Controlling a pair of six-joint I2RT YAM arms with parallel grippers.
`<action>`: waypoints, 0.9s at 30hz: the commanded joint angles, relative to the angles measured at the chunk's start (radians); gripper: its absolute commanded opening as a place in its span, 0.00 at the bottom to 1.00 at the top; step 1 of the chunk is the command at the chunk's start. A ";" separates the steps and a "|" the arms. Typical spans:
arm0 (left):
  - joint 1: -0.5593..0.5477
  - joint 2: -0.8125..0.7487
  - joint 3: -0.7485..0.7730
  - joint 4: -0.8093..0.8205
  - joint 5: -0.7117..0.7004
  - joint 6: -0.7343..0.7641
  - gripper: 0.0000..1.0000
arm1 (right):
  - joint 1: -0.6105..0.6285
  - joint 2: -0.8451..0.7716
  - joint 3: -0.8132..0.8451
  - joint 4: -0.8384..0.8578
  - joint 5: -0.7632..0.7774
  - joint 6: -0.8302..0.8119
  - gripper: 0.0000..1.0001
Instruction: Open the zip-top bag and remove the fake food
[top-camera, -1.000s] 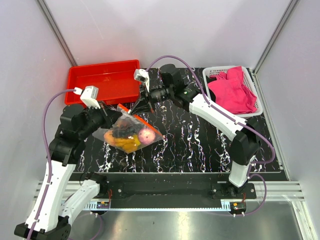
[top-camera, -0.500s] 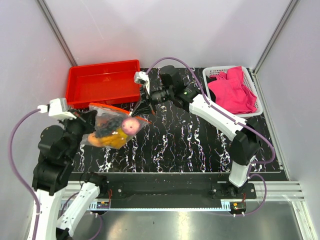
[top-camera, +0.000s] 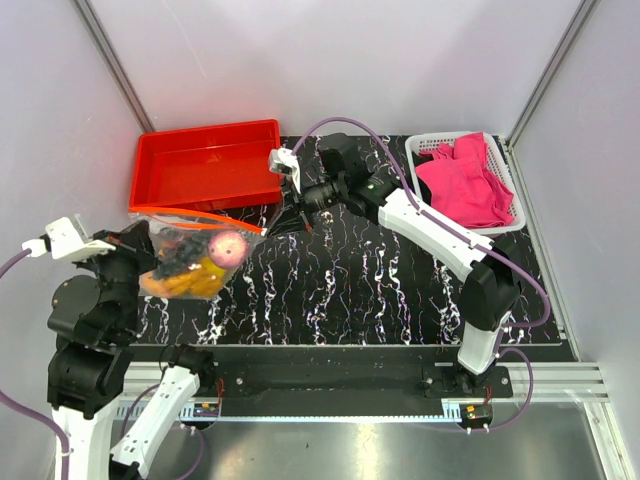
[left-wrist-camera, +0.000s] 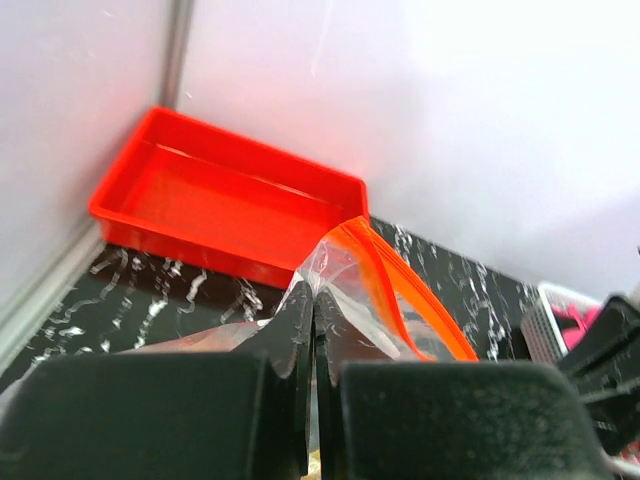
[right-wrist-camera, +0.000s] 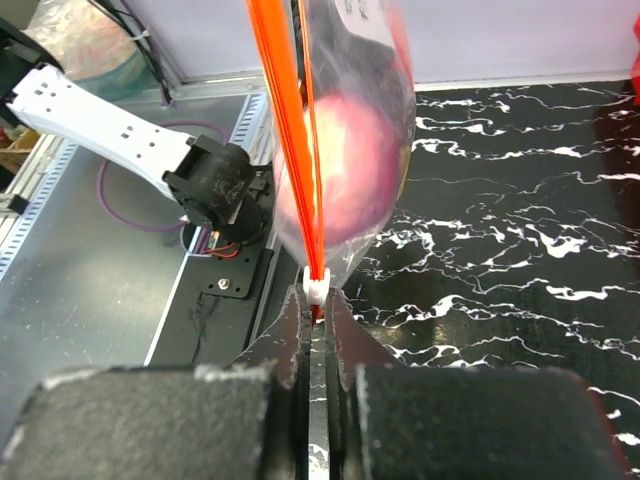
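The zip's end is in my right gripper at the white slider, where both edges of the bag come together, so next the gripper grabs one edge farther along the bag's opening.
The zip-top bag hangs above the table's left side, clear, with an orange-red zip strip stretched along its top. Through the plastic the fake food shows: a pink ball, yellow-orange pieces and a dark piece. My left gripper is shut on the bag's clear plastic near its left corner. My right gripper is shut on the white slider at the right end of the zip strip. In the right wrist view the pink ball bulges behind the strip.
A red tray lies at the back left, just behind the bag, and it also fills the left wrist view as the red tray. A white basket holding a pink cloth stands at the back right.
My left arm has swung up and to the left, carrying the bag with it. The right gripper has stayed near the middle, and the zip strip now runs taut between the two.
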 joint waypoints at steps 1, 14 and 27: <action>0.009 -0.016 0.064 0.084 -0.132 0.053 0.00 | -0.013 -0.014 0.006 -0.025 -0.037 -0.031 0.00; 0.009 -0.001 0.011 0.045 0.066 -0.010 0.00 | -0.011 -0.003 0.043 -0.062 0.046 -0.001 0.52; 0.009 0.031 -0.105 0.035 0.273 -0.078 0.00 | 0.000 0.029 0.073 -0.003 0.052 0.074 0.80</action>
